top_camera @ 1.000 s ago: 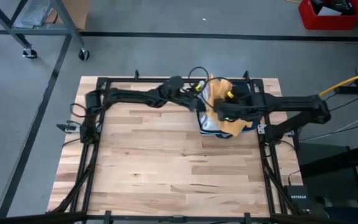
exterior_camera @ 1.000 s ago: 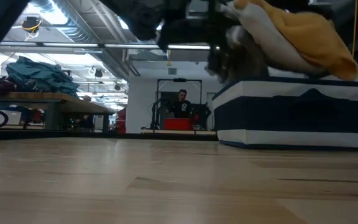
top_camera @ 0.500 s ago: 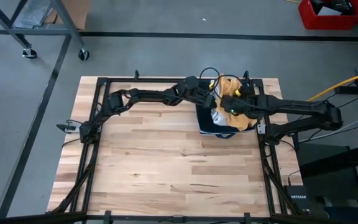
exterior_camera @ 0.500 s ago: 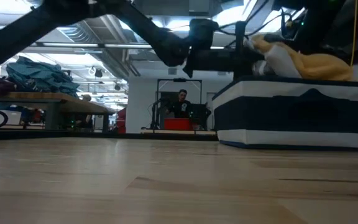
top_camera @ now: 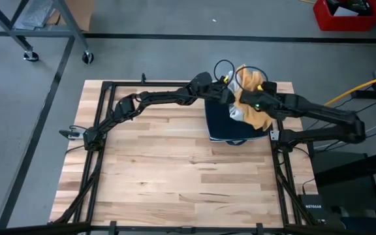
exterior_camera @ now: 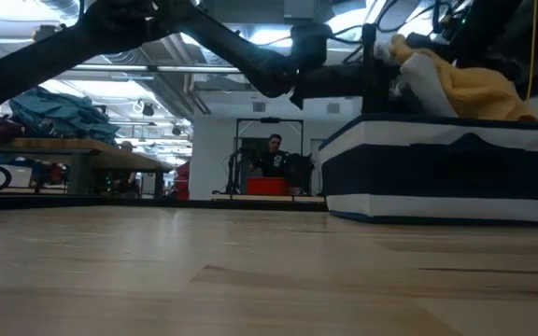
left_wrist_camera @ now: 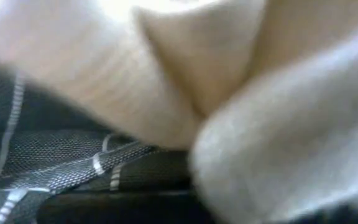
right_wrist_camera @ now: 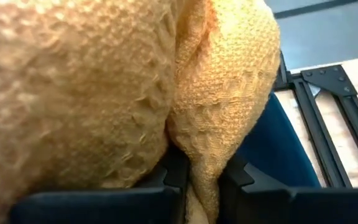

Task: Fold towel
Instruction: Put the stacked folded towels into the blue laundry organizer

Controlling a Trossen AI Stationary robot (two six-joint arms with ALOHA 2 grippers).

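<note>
Next, my grippers will lower the bundle into the bin [top_camera: 222, 124] and my left gripper will open there before lifting, as white cloth [top_camera: 235, 112] sticks to the yellow towel above the bin.
A yellow knit towel [top_camera: 252, 81] bunched together with white cloth [top_camera: 236, 114] sits over a navy-and-white bin [top_camera: 224, 132] at the table's far right. In the low view the bundle [exterior_camera: 479, 89] rests on the bin's top rim [exterior_camera: 437, 126]. My right gripper [top_camera: 257, 103] is over the bin, shut on the yellow towel [right_wrist_camera: 104, 93]. My left gripper [top_camera: 230, 98] reaches in from the left, right against the bundle. Its wrist view is filled with pale cloth [left_wrist_camera: 166, 81] and dark striped mesh [left_wrist_camera: 55, 162]. My right gripper pinches a hanging fold of the yellow towel [right_wrist_camera: 204, 168] between its two fingers [right_wrist_camera: 174, 175]. The fold is bunched, with several layers. The rest of the towel billows ahead of the fingers, above the bin's blue wall [right_wrist_camera: 272, 155].
The bin stands near the table's far right corner, beside the black frame rail [right_wrist_camera: 319, 106]. Bare wooden tabletop [top_camera: 175, 163] stretches toward the near and left edges. Beyond the table the low view shows a workshop with a person [exterior_camera: 271, 154] far off.
Both grippers carried the towel bundle toward the far edge over the bin. The left moved right and farther out, the right moved farther out and slightly rightward. The bundle, already low over the bin a second ago, sank only slightly.
</note>
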